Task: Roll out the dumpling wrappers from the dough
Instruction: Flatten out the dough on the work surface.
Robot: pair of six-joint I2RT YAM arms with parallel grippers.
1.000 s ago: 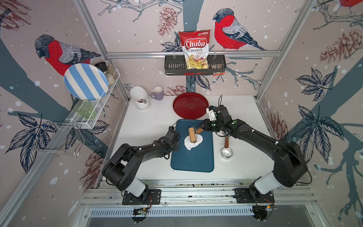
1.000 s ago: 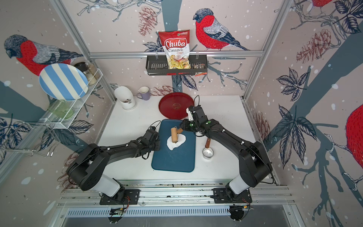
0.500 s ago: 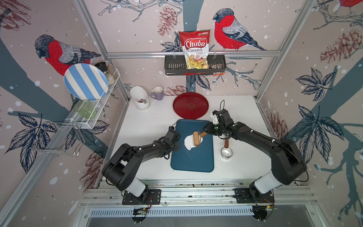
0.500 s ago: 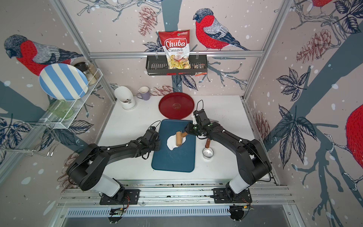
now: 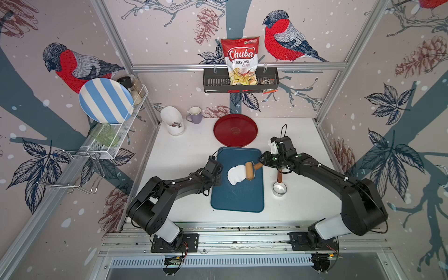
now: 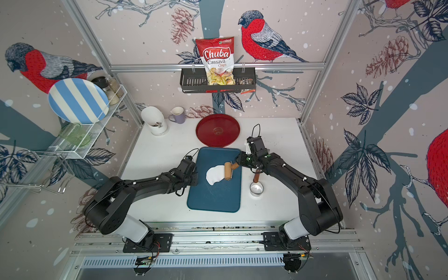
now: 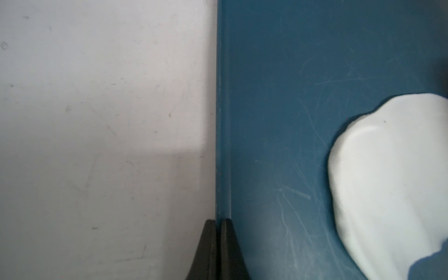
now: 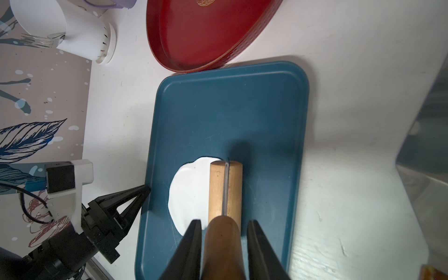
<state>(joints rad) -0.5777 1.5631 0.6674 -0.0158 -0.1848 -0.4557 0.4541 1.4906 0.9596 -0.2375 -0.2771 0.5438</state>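
The roller is at the dough's edge with just blue board past it, so the robot's right gripper should roll it back across the dough (image 5: 235, 175) toward the left gripper.
The dough (image 5: 234, 175) (image 6: 213, 175) is a flattened white mass with an uneven outline on the blue board (image 5: 237, 198) (image 6: 213, 198). A wooden roller (image 5: 249, 171) (image 6: 228, 171) (image 8: 225, 189) lies on the dough's right edge. My right gripper (image 5: 261, 163) (image 8: 223, 221) is shut on the roller's handle (image 8: 221, 242). My left gripper (image 5: 219, 178) (image 7: 219, 220) is shut on the board's left rim (image 7: 224, 121), clear of the dough (image 7: 388, 181). The dumpling wrappers are out of view.
A steel ring stands on the table right of the board, with a wide blade with a wooden handle (image 5: 279, 188) (image 6: 256, 189) behind it. Behind the board are a red plate (image 5: 235, 130) (image 8: 206, 31), a white utensil holder (image 5: 173, 121) and a purple mug (image 5: 195, 115).
The right gripper has drawn the roller to the right, from the middle of the dough to its right edge. The left arm has stayed put.
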